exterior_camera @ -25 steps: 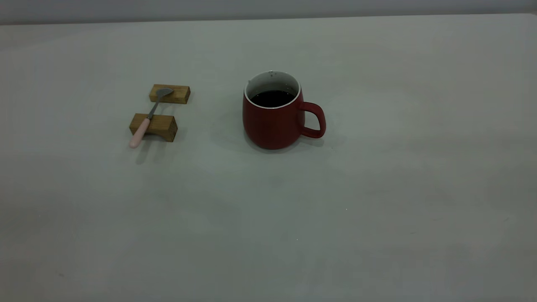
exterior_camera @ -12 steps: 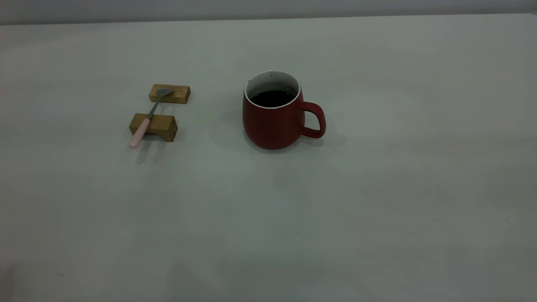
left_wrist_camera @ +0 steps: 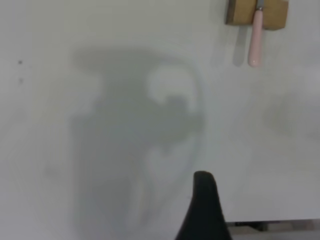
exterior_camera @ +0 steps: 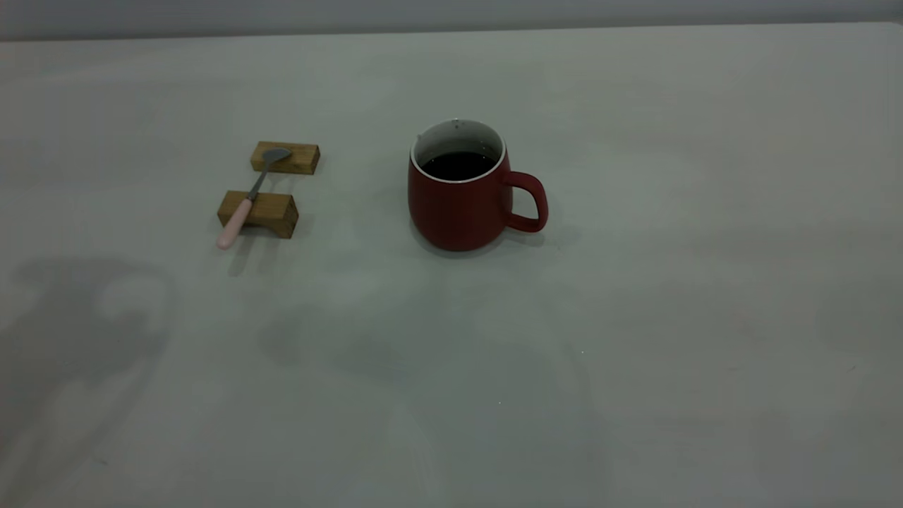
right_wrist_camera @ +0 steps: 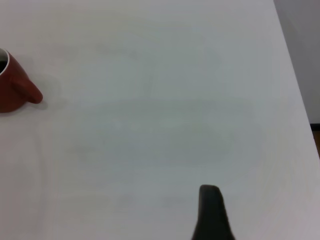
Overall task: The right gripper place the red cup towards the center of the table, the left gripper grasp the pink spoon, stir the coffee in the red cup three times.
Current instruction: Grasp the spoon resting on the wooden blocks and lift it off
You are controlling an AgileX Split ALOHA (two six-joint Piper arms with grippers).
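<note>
The pink spoon's handle sticks clear past the near wooden block (exterior_camera: 272,208), so my left gripper should go on toward the handle (exterior_camera: 233,228) until its fingers straddle it before they close.
The red cup (exterior_camera: 458,204) stands upright near the middle of the table (exterior_camera: 635,317), its handle pointing right, with dark coffee (exterior_camera: 458,165) inside. To its left the pink spoon (exterior_camera: 245,202) lies across two wooden blocks, pink handle towards the front. Neither gripper shows in the exterior view; only arm shadows fall on the front left of the table. In the left wrist view the left gripper (left_wrist_camera: 202,210) hovers over bare table, well short of the pink spoon (left_wrist_camera: 256,40). The right gripper (right_wrist_camera: 211,215) is over bare table, far from the red cup (right_wrist_camera: 12,90).
The far wooden block (exterior_camera: 302,161) bears the spoon's bowl and the near block (exterior_camera: 274,212) its handle. The table's front edge shows beside the left gripper in its wrist view. A side edge of the table runs along the right wrist view.
Arm shadows have spread over the front left and front middle of the table. Cup, spoon and blocks have not moved.
</note>
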